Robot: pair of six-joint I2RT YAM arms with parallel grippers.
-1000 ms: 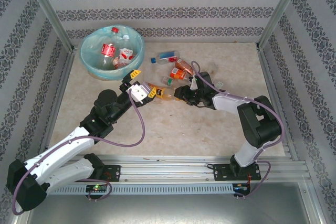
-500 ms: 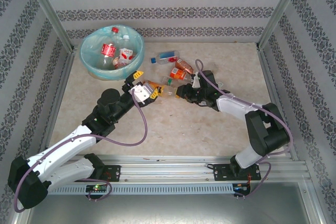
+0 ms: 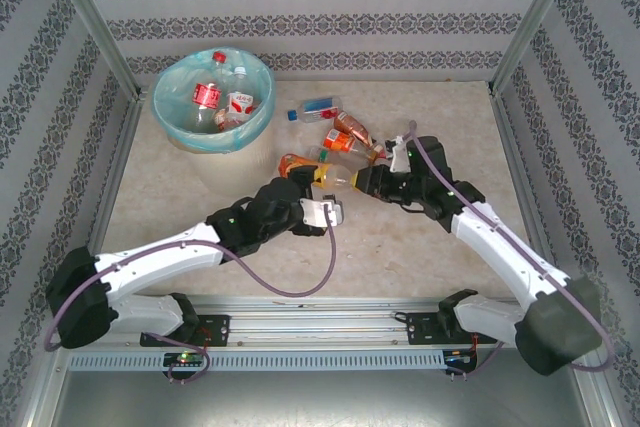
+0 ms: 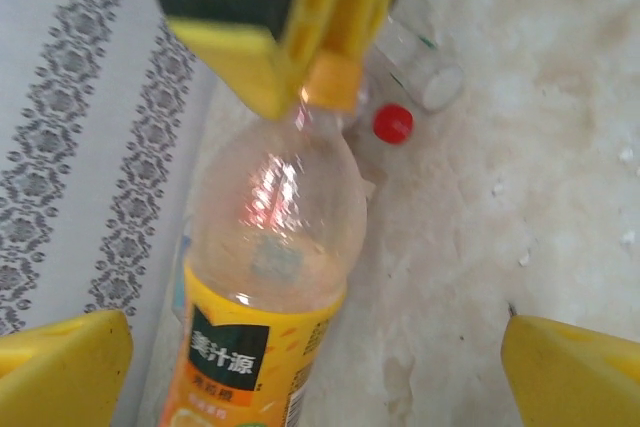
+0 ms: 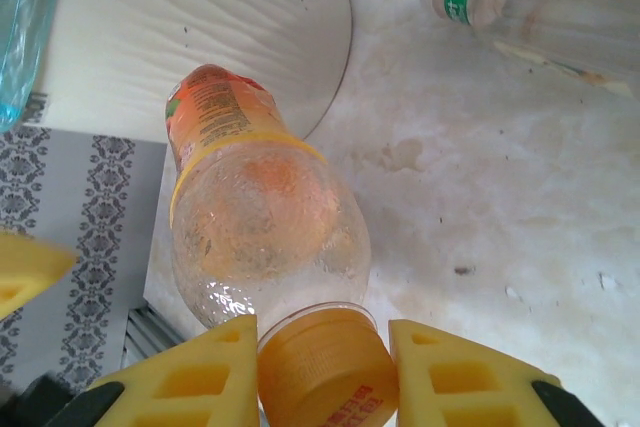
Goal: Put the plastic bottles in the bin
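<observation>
I should close my left gripper on the label end (image 3: 291, 163) before my right gripper opens, because my right gripper holds the bottle's orange cap (image 3: 356, 179) far from the bin.
My right gripper (image 5: 320, 367) is shut on the orange cap of an orange-labelled plastic bottle (image 5: 262, 217). That bottle (image 3: 322, 175) is held up over mid-table just in front of the bin (image 3: 170, 112), a cream bucket with a turquoise liner. My left gripper (image 4: 315, 332) is open wide. The bottle's label end (image 4: 245, 347) runs between its yellow fingers (image 4: 65, 362) without touching either. Bottles with red labels (image 3: 207, 94) lie in the bin. A blue-labelled bottle (image 3: 318, 107) and orange ones (image 3: 345, 134) lie behind the held bottle.
A clear bottle with a green band (image 5: 545, 2) lies just beyond the held one. A red-capped bottle (image 4: 392, 123) and a white-capped one (image 4: 428, 77) lie close by. Patterned walls and metal posts (image 3: 95, 17) enclose the table.
The left arm swung from beside the bin to the right and nearer, ending up at the orange bottle's label end. The right arm drew back right with the bottle by its cap.
</observation>
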